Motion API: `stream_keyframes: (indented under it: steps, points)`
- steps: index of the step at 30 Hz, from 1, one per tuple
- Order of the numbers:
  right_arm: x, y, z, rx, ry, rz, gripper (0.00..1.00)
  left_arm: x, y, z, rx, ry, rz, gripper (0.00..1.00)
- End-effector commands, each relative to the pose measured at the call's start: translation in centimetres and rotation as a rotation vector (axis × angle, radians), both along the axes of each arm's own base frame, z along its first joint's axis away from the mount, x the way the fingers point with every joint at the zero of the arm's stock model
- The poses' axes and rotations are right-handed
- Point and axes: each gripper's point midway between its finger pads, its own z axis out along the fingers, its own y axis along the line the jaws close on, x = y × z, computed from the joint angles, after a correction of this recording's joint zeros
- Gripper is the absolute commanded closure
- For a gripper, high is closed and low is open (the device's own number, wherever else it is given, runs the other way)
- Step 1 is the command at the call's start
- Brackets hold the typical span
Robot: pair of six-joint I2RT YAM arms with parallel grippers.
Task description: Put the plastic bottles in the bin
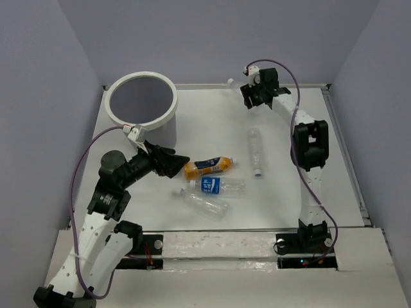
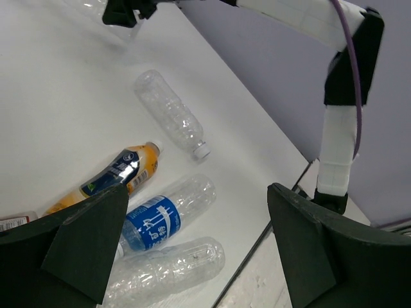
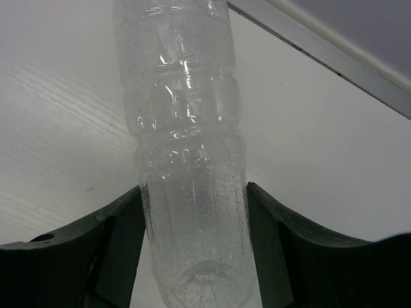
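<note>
A bit of red-and-white label (image 2: 14,222) is showing next to the orange bottle, so I should expect a red-labelled bottle hidden (image 1: 166,162) under my left gripper.
The white round bin (image 1: 114,110) stands at the back left. My left gripper (image 1: 174,162) is open and empty, just left of the orange bottle (image 1: 207,167). In the left wrist view its open jaws (image 2: 196,192) frame the orange bottle (image 2: 119,172), the blue-labelled clear bottle (image 2: 164,215) and a clear bottle (image 2: 167,269). Another clear bottle (image 2: 170,112) lies farther off. A bit of red-and-white label (image 2: 13,222) shows at the left edge. My right gripper (image 1: 249,91) is at the back of the table, shut on a clear bottle (image 3: 189,160).
In the top view the blue-labelled bottle (image 1: 218,186), a clear bottle (image 1: 205,204) and a lone clear bottle (image 1: 256,151) lie mid-table. The white table's raised edge rail (image 3: 334,54) runs just behind my right gripper. Grey walls enclose the table.
</note>
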Motion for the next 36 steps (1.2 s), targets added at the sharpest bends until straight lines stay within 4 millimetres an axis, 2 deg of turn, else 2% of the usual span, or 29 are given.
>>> stream_keyframes:
  steps: [1, 2, 3, 4, 5, 6, 7, 8, 9, 10, 11, 12, 13, 14, 15, 18, 20, 22, 24, 26, 30, 33, 36]
  points:
    - [-3.1, 0.9, 18.1, 0.218, -0.325, -0.005, 0.71, 1.1, 0.7, 5.3, -0.081, -0.074, 0.087, 0.01]
    - [-5.8, 1.8, 24.4, 0.319, -0.438, 0.026, 0.71, 1.4, 0.8, 5.8, -0.092, -0.069, 0.103, 0.01]
    - [-6.5, 2.7, 21.1, 0.316, -0.365, 0.051, 0.71, 1.5, 0.8, 6.4, -0.1, -0.073, 0.108, 0.01]
    - [-9.4, 2.9, 26.5, 0.406, -0.462, 0.076, 0.71, 1.5, 0.9, 7.8, -0.113, -0.091, 0.117, 0.01]
    - [-11.9, 5.1, 25.0, 0.473, -0.418, 0.135, 0.71, 1.7, 1.0, 8.3, -0.121, -0.092, 0.129, 0.01]
    - [-14.9, 5.4, 27.9, 0.521, -0.46, 0.167, 0.71, 1.7, 1.1, 9.5, -0.132, -0.113, 0.134, 0.01]
    - [-16.6, 6.2, 27.8, 0.563, -0.439, 0.19, 0.71, 1.7, 1.2, 10.3, -0.142, -0.126, 0.137, 0.01]
    - [-18.6, 7.4, 25.4, 0.593, -0.372, 0.229, 0.71, 1.9, 1.0, 10.6, -0.145, -0.124, 0.131, 0.01]
    - [-20.4, 8.8, 26.1, 0.659, -0.366, 0.26, 0.71, 1.7, 0.8, 11.9, -0.17, -0.146, 0.118, 0.01]
    - [-21.9, 9.4, 26.0, 0.69, -0.354, 0.277, 0.71, 1.5, 0.5, 12.5, -0.189, -0.156, 0.095, 0.01]
    - [-24.0, 9.6, 27.3, 0.726, -0.374, 0.299, 0.71, 1.2, 0.0, 12.9, -0.203, -0.158, 0.058, 0.01]
    - [-25.7, 10.6, 25.8, 0.765, -0.321, 0.317, 0.71, 0.8, -0.3, 13.9, -0.241, -0.165, 0.033, 0.01]
    - [-27.7, 10.7, 27.1, 0.797, -0.34, 0.35, 0.71, 0.7, -0.6, 14.3, -0.253, -0.166, 0.016, 0.01]
    - [-29.0, 11.0, 26.1, 0.818, -0.317, 0.373, 0.71, 0.5, -0.7, 15.1, -0.269, -0.182, 0.007, 0.01]
    - [-30.3, 11.3, 26.0, 0.836, -0.297, 0.391, 0.72, 0.4, -0.8, 15.5, -0.283, -0.186, 0.003, 0.01]
    - [-34.4, 12.0, 27.3, 0.913, -0.276, 0.467, 0.72, -0.1, -0.9, 17.5, -0.332, -0.233, 0.01, 0.01]
    - [-37.0, 13.0, 26.8, 0.955, -0.222, 0.524, 0.72, 0.2, -1.2, 17.8, -0.322, -0.258, 0.028, 0.01]
    - [-39.0, 13.4, 27.4, 0.988, -0.216, 0.558, 0.72, 0.8, -1.5, 17.3, -0.311, -0.244, 0.036, 0.01]
    - [-40.4, 14.2, 26.8, 0.999, -0.191, 0.573, 0.72, 1.6, -2.6, 16.0, -0.294, -0.204, 0.024, 0.01]
    - [-41.2, 15.0, 26.4, 1.0, -0.162, 0.593, 0.73, 2.0, -3.7, 15.0, -0.281, -0.178, 0.019, 0.01]
    - [-42.0, 16.1, 26.1, 1.002, -0.141, 0.613, 0.73, 3.4, -4.6, 13.6, -0.233, -0.138, 0.073, 0.01]
    - [-42.5, 17.1, 25.7, 0.997, -0.118, 0.632, 0.74, 3.9, -5.2, 14.4, -0.222, -0.164, 0.087, 0.01]
    - [-41.9, 17.2, 25.2, 0.995, -0.121, 0.611, 0.74, 4.3, -5.5, 15.3, -0.222, -0.177, 0.1, 0.03]
